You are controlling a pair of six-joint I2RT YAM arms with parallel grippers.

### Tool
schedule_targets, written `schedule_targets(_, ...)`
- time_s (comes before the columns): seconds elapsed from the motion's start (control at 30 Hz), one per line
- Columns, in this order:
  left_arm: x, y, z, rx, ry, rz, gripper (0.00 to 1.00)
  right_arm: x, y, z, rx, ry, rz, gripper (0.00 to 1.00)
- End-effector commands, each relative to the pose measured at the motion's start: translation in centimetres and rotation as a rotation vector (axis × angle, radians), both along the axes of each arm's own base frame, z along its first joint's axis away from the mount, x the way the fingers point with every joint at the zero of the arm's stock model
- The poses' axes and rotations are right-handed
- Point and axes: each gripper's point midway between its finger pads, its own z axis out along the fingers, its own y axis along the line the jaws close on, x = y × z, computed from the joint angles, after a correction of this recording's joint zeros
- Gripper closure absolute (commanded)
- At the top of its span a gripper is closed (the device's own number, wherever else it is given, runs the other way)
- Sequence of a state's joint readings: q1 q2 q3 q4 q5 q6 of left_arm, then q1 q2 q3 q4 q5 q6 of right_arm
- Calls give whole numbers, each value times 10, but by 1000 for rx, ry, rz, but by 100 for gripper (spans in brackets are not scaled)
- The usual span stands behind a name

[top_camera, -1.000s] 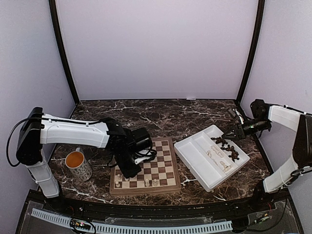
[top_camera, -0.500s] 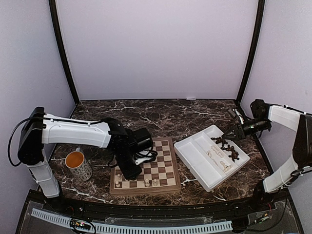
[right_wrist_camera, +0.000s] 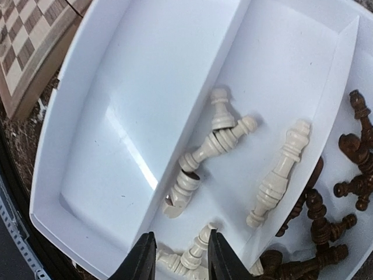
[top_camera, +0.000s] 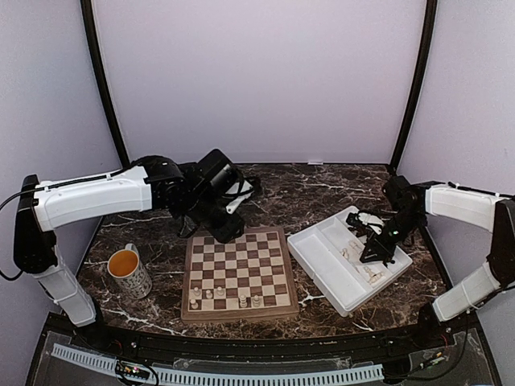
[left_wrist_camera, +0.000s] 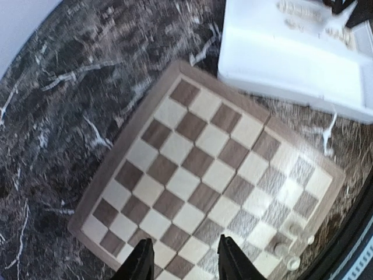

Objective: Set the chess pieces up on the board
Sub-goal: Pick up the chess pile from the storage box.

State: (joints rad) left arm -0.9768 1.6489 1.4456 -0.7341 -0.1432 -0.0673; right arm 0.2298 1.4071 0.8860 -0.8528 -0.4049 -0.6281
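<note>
The cream pieces point(right_wrist_camera: 214, 144) are lying on their sides in the white tray, so the robot's right gripper should pick one up and hand it to the left gripper above the tray point(top_camera: 335, 231).
The board point(top_camera: 241, 261) lies at the table's near middle, with several pale chess pieces point(top_camera: 242, 301) standing in its near rows. My left gripper point(top_camera: 229, 229) hangs above the board, toward its far edge. In the left wrist view it point(left_wrist_camera: 185, 265) is open and empty above the board point(left_wrist_camera: 198, 157), with pale pieces point(left_wrist_camera: 288, 256) at the lower right. My right gripper point(top_camera: 378, 248) hovers in the white tray. In the right wrist view it point(right_wrist_camera: 180, 259) is open over lying cream pieces point(right_wrist_camera: 280, 172); one cream piece point(right_wrist_camera: 198, 252) lies between the fingertips. Dark pieces point(right_wrist_camera: 349, 186) fill the compartment to the right.
The white compartmented tray point(top_camera: 322, 269) sits right of the board, its near-left compartment point(right_wrist_camera: 134, 116) bare. A mug point(top_camera: 129, 272) of orange liquid stands left of the board. Walls close in on three sides of the dark marble table.
My left gripper rose from the board's near left squares and swung back toward its far edge. My right gripper moved from the tray's far right edge to above the cream pieces.
</note>
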Motion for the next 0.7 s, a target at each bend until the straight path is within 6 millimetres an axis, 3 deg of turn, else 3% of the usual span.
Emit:
schedule_targets(0.0,39,-42,61,-301,-181,102,61,6,-17,-18,-152,-16,-26,69)
schedule_targets(0.13,41,-72,70,-471,-161,82,61,14,-6,-16,-143,-36,-19,70)
schedule_targets(0.23,42,-81,65,-491,-138,75,61,22,4,-17,-136,-37,-19,68)
schedule_targets(0.47,39,-82,47,-474,-95,76,61,40,18,-29,-128,-1,-42,63)
schedule_targets(0.67,37,-81,40,-480,-79,92,60,40,29,-39,-119,42,-27,61)
